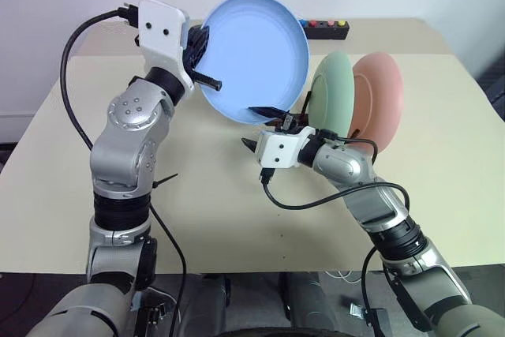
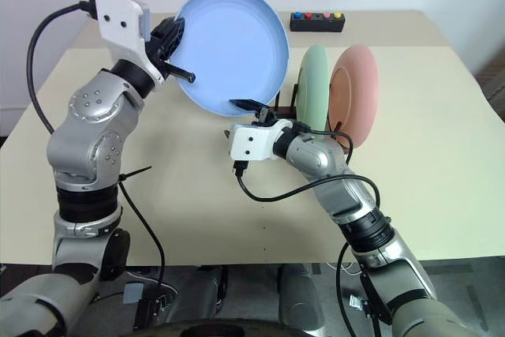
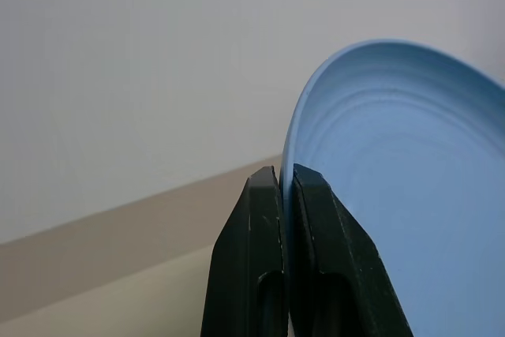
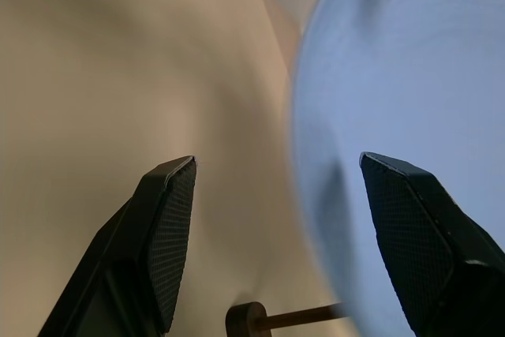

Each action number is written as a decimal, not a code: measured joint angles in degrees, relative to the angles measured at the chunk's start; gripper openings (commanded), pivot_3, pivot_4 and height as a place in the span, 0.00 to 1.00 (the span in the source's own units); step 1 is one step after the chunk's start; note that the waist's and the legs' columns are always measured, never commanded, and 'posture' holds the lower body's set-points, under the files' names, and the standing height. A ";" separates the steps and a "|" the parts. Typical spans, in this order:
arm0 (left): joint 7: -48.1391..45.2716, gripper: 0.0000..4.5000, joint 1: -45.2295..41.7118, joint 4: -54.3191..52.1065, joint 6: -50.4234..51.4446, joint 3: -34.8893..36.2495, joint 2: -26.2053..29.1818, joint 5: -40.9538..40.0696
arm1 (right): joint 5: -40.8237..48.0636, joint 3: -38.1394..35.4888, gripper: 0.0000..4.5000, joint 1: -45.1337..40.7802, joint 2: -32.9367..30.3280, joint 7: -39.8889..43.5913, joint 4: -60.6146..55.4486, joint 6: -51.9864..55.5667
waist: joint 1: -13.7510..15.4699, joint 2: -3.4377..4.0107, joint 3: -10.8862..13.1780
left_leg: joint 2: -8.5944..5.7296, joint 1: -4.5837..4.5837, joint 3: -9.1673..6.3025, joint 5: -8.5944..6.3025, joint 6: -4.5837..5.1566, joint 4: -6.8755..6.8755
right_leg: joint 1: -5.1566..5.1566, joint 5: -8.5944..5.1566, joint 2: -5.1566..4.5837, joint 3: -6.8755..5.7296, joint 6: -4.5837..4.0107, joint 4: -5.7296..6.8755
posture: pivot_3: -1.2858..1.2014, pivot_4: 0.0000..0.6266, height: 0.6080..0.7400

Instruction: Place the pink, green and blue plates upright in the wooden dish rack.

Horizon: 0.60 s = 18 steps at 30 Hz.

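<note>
My left gripper is holding the blue plate (image 1: 254, 57) at a slant, with the plate's side across the rack's slots. Next, my right gripper takes the plate's lower rim (image 1: 249, 121) and turns the plate upright.
My left gripper (image 1: 199, 46) is shut on the left rim of the blue plate (image 1: 256, 57) and holds it tilted above the table; its fingers (image 3: 260, 219) pinch the rim. My right gripper (image 1: 254, 125) stands open at the plate's lower edge. In the right wrist view the blue plate (image 4: 410, 84) has its rim running between the spread fingers (image 4: 170, 226). The green plate (image 1: 335, 92) and the pink plate (image 1: 383, 96) stand upright side by side to the right, in the wooden dish rack. They hide most of the rack; a few pegs show.
A small black box with coloured buttons (image 1: 326, 31) sits at the table's far edge behind the plates. The beige table (image 1: 442, 195) spreads wide to the left, right and front of the rack.
</note>
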 measured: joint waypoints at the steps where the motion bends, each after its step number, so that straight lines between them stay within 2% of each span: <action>1: 0.04 0.00 -0.15 0.38 -0.01 0.12 0.00 -0.05 | -0.13 -0.01 0.75 0.00 0.00 -0.13 0.00 0.00 | -0.03 0.00 0.00 | 0.00 0.00 0.00 0.00 0.00 0.00 | 0.00 0.00 0.00 0.00 0.00 0.00 | 0.52 0.24 1.00; 11: -1.32 0.00 -0.70 -0.42 0.44 -0.34 -0.05 -0.92 | -3.50 -0.08 0.75 -0.65 -0.55 -2.22 1.22 -0.44 | -0.02 0.00 0.00 | 0.00 0.00 0.00 0.00 0.00 0.00 | 0.00 0.00 0.00 0.00 0.00 0.00 | 0.52 0.24 1.00; 14: -1.43 0.00 -0.70 -1.27 1.00 -0.57 -0.09 -1.26 | -3.91 -0.21 0.56 -1.09 -0.63 -2.64 1.72 -0.69 | -0.05 0.00 0.00 | 0.00 0.00 0.00 0.00 0.00 -0.01 | 0.00 0.00 0.00 0.00 0.00 0.00 | 0.52 0.24 1.00; 18: -1.41 0.00 -0.70 -1.26 1.37 -0.55 -0.07 -1.25 | -3.93 -0.25 0.13 -1.28 -0.58 -3.12 2.24 -1.10 | -0.03 0.00 0.00 | 0.00 0.00 0.00 0.00 0.00 0.00 | 0.00 0.00 0.00 0.00 0.00 0.00 | 0.52 0.24 1.00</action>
